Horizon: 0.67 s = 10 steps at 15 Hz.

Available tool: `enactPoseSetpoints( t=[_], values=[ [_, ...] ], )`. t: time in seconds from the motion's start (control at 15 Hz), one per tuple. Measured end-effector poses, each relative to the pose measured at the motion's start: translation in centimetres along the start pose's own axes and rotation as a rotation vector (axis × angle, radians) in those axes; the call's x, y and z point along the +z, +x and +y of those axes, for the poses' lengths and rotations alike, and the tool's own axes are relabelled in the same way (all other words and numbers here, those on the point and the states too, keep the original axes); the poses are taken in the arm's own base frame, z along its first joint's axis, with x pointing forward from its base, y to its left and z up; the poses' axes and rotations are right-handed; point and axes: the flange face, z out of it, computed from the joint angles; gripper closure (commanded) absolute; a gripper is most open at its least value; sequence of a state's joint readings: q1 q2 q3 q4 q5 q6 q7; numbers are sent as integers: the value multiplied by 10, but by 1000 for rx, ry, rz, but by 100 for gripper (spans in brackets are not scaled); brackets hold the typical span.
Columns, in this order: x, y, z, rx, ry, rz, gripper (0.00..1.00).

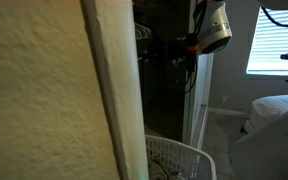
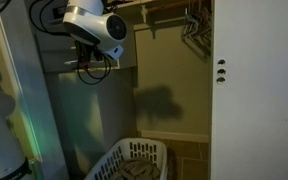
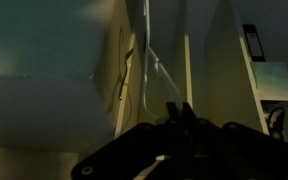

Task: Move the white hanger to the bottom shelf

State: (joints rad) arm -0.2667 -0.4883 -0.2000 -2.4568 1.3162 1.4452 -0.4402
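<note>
The white hanger [image 3: 160, 68] is pointing into the open gap [image 3: 168, 32] above the bottom shelf. I go on moving my gripper in until the hanger lies there, then let go.
In the wrist view the white hanger [image 3: 149, 60] shows as thin pale wires that run down from the top of the picture and meet at my gripper [image 3: 179, 108]. The dark fingers are pressed together there, shut on the hanger's lower end. In both exterior views the gripper [image 1: 187, 45] [image 2: 93, 50] is held high inside the dark closet, near its upper part. The hanger is too thin and dim to make out in those views. I can pick out the bottom shelf in the dark closet.
A white laundry basket [image 2: 134, 160] [image 1: 179, 160] stands on the closet floor below the arm. Other hangers [image 2: 194, 30] hang on the rod at the upper right. A white door frame [image 2: 219, 90] bounds the closet, and a pale jamb [image 1: 109, 90] blocks much of an exterior view.
</note>
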Motion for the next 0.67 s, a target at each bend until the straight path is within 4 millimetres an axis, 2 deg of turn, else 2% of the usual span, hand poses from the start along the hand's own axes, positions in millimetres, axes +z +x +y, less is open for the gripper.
enactPoseSetpoints(
  t=[0.67],
  values=[
    [86, 28, -12, 34, -27, 163, 98]
  ],
)
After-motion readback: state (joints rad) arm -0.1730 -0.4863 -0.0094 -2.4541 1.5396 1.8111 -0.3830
